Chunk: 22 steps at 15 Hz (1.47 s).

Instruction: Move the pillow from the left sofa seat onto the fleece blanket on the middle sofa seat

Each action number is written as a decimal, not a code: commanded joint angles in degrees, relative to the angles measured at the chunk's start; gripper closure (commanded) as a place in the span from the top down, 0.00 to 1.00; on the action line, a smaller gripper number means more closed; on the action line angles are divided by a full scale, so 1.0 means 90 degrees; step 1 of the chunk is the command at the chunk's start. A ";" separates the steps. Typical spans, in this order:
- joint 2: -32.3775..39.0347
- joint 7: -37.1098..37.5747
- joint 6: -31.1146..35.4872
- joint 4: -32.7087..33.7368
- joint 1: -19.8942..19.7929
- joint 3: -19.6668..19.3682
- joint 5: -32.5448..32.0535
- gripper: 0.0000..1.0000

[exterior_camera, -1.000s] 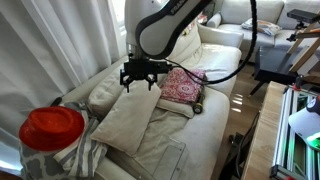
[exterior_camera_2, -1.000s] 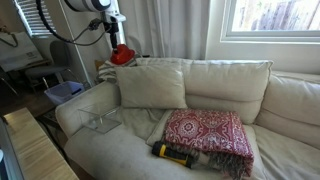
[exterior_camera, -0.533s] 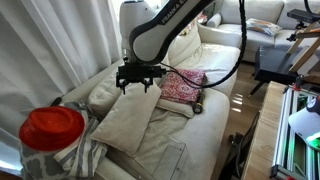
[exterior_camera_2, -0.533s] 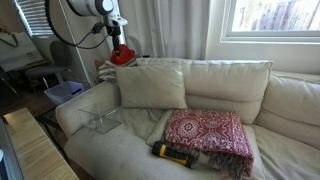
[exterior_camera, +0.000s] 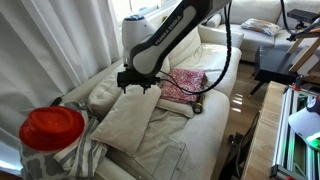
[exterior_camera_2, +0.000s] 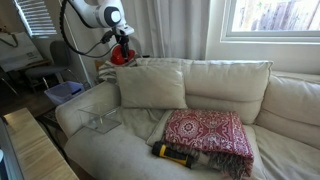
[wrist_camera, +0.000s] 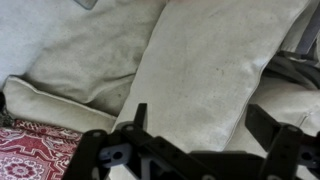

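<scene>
My gripper will make the pillow point(exterior_camera: 126, 120) pucker and hang down, fanning out, when I lift, as its cloth upper end point(exterior_camera: 139, 95) sits between the open fingers.
The cream-white pillow point(exterior_camera: 125, 122) leans on the left sofa seat against the back cushion point(exterior_camera_2: 152, 87); it fills the wrist view point(wrist_camera: 205, 65). The folded red-pink fleece blanket point(exterior_camera: 183, 85) lies on the middle seat point(exterior_camera_2: 205, 133), and its corner shows in the wrist view point(wrist_camera: 28, 152). My gripper point(exterior_camera: 137, 83) hangs open just above the pillow's upper part, holding nothing; both fingers frame the pillow in the wrist view point(wrist_camera: 203, 125). In an exterior view the gripper point(exterior_camera_2: 122, 40) hangs above the sofa corner, in front of the red hat.
A shiny red hat point(exterior_camera: 52, 128) stands on a striped cloth at the sofa's end point(exterior_camera_2: 122, 56). A clear plastic box point(exterior_camera_2: 100, 122) sits on the left seat. A yellow-black cylinder point(exterior_camera_2: 175, 153) point(exterior_camera: 196, 107) lies in front of the blanket.
The arm has swung over and lowered slightly, bringing the open gripper closer to the pillow. Pillow and blanket have not moved.
</scene>
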 commanded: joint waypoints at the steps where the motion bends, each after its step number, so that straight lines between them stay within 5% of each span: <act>1: 0.0823 0.0213 0.0689 0.0730 0.0148 -0.0279 -0.0076 1.00; 14: 0.3102 0.1668 0.1050 0.3325 0.0467 -0.1060 0.0081 0.98; 16: 0.3390 0.2019 0.0990 0.3691 0.0465 -0.1136 0.0073 0.73; 22: 0.3708 0.2505 0.0205 0.4206 0.0408 -0.1307 -0.0095 0.32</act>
